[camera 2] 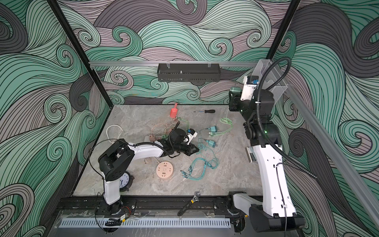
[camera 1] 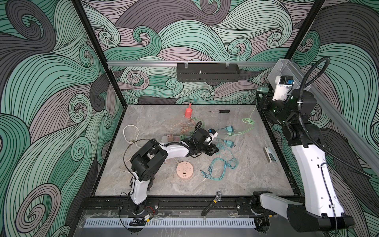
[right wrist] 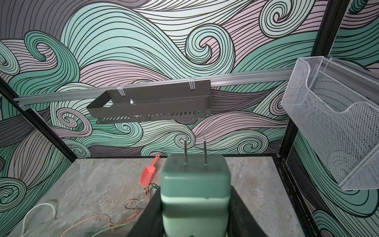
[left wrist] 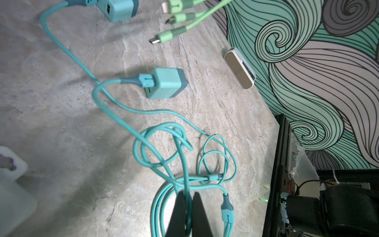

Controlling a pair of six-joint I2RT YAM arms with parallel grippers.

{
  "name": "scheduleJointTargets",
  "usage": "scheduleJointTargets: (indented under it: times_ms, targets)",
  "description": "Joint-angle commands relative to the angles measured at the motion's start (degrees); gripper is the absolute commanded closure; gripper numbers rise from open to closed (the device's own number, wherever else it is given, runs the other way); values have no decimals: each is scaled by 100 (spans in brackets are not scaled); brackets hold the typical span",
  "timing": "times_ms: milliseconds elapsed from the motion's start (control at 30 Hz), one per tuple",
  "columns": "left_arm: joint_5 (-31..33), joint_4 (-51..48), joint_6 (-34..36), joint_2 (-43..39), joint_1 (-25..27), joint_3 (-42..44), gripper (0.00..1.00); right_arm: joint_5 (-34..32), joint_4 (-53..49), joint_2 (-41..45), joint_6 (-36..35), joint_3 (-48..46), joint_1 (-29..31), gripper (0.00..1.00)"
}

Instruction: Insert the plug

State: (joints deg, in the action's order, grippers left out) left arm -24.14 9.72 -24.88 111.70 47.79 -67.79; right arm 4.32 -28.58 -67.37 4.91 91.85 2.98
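My right gripper has the green plug [camera 1: 262, 90] up high, far away from the power strip [camera 1: 176, 138]. Next, I bring the plug back and pass it to my left gripper.
My right gripper [right wrist: 194, 197] is shut on a green plug [right wrist: 194, 180], its two metal prongs pointing at the back wall. In both top views this plug [camera 1: 261, 89] [camera 2: 233, 90] is held high over the table's back right corner, and its light green cable [camera 1: 248, 121] trails down to the table. Low over the table's middle, my left gripper [left wrist: 189, 194] [camera 1: 215, 150] is shut on a teal cable [left wrist: 180, 156]. Behind the left forearm lies a power strip [camera 1: 174, 137] with small plugs in it. A round pink socket [camera 1: 184, 170] lies in front.
Two teal chargers [camera 1: 229, 129] [camera 1: 229, 143] and teal cable coils [camera 1: 221, 168] lie right of centre. A red scoop [camera 1: 188, 111] and screwdriver [camera 1: 220, 111] sit at the back, a wrench [camera 1: 212, 203] on the front rail. A mesh basket [right wrist: 336, 131] hangs beside my right gripper.
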Motion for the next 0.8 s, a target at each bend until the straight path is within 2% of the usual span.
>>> scheduleJointTargets:
  times_ms: [0, 233, 367, 433, 667, 767]
  targets:
    - [124, -358, -145, 158, -117, -213, 94, -30, -71, 183, -102, 69, -4, 76]
    - [208, -718, -158, 119, -294, -299, 86, 315, -222, 433, -125, -365, -8, 75]
    - [216, -1126, 23, -53, -359, -406, 71, 752, -284, 485, -45, -594, -6, 76]
    - [251, -1277, 104, -275, -367, -405, 59, 982, -316, 496, -1, -706, 9, 76]
    - [303, -1763, 263, -1293, -402, -386, 48, 1602, -377, 541, 1, -1154, 111, 76]
    - [381, -2295, 360, -1770, -453, -463, 41, 1770, -353, 588, -166, -1360, 414, 76]
